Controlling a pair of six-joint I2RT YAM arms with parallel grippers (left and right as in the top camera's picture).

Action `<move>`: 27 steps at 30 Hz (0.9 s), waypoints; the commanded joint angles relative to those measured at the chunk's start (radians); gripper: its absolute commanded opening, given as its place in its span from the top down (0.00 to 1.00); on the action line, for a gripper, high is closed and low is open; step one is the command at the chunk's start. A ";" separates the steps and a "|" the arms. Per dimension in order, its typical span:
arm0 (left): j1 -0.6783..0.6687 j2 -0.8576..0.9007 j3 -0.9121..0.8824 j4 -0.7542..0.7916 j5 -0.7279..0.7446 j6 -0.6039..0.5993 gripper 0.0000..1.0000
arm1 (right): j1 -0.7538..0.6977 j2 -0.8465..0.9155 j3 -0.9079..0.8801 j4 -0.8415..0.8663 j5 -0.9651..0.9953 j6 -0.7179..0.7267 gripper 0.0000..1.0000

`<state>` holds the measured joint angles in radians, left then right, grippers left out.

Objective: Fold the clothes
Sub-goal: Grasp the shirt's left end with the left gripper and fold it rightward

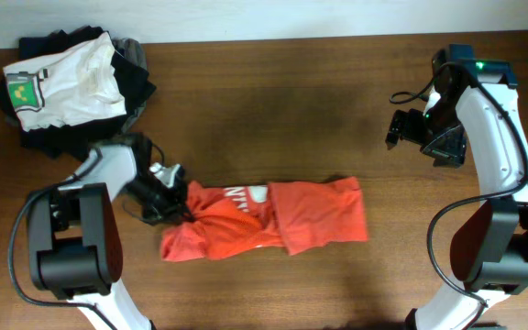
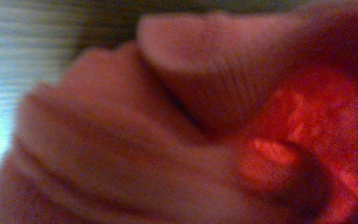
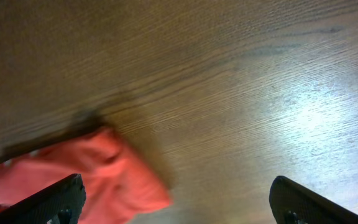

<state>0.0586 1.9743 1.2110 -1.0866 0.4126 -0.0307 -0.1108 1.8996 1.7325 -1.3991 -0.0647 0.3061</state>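
The shirt rests in a long crumpled heap with its lettering half buried point(image 1: 246, 198), so my left gripper should bring its gripped end back toward its opposite end point(image 1: 345, 211).
The clothes point(image 1: 273, 220), a red-orange T-shirt with white lettering, lie crumpled in a long bunch on the wooden table point(image 1: 291, 110), front of centre. My left gripper point(image 1: 174, 203) is down at the shirt's left end, shut on the fabric. Red cloth point(image 2: 166, 124) fills most of the left wrist view, hiding the fingers. My right gripper point(image 1: 400, 128) hangs open above bare wood at the back right, well away from the shirt. In the right wrist view its dark fingertips point(image 3: 58, 199) stand wide apart, and the shirt's end point(image 3: 92, 168) shows at the lower left.
A white T-shirt with a green-yellow print point(image 1: 67, 82) lies on a pile of black and grey garments point(image 1: 136, 78) in the back left corner. The table's far edge meets a pale wall along the top.
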 commanded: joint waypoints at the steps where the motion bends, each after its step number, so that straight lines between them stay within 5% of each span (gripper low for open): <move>1: 0.010 -0.010 0.229 -0.178 -0.379 -0.127 0.99 | -0.001 0.004 0.011 0.000 0.006 -0.007 0.02; 8: -0.042 -0.095 0.520 -0.423 -0.384 -0.140 0.99 | -0.001 0.004 0.011 0.000 0.006 -0.007 0.02; 15: -0.228 -0.135 0.509 -0.449 -0.288 -0.140 0.99 | -0.001 0.004 0.011 0.000 0.006 -0.007 0.02; 22: -0.450 -0.135 0.328 -0.225 -0.256 -0.267 0.99 | -0.001 0.004 0.011 0.000 0.006 -0.007 0.02; 27: -0.537 -0.135 0.232 -0.026 -0.090 -0.311 0.99 | -0.001 0.004 0.011 0.000 0.006 -0.007 0.02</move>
<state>-0.4446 1.8458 1.4864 -1.1816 0.2005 -0.2687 -0.1108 1.8996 1.7325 -1.3994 -0.0647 0.3058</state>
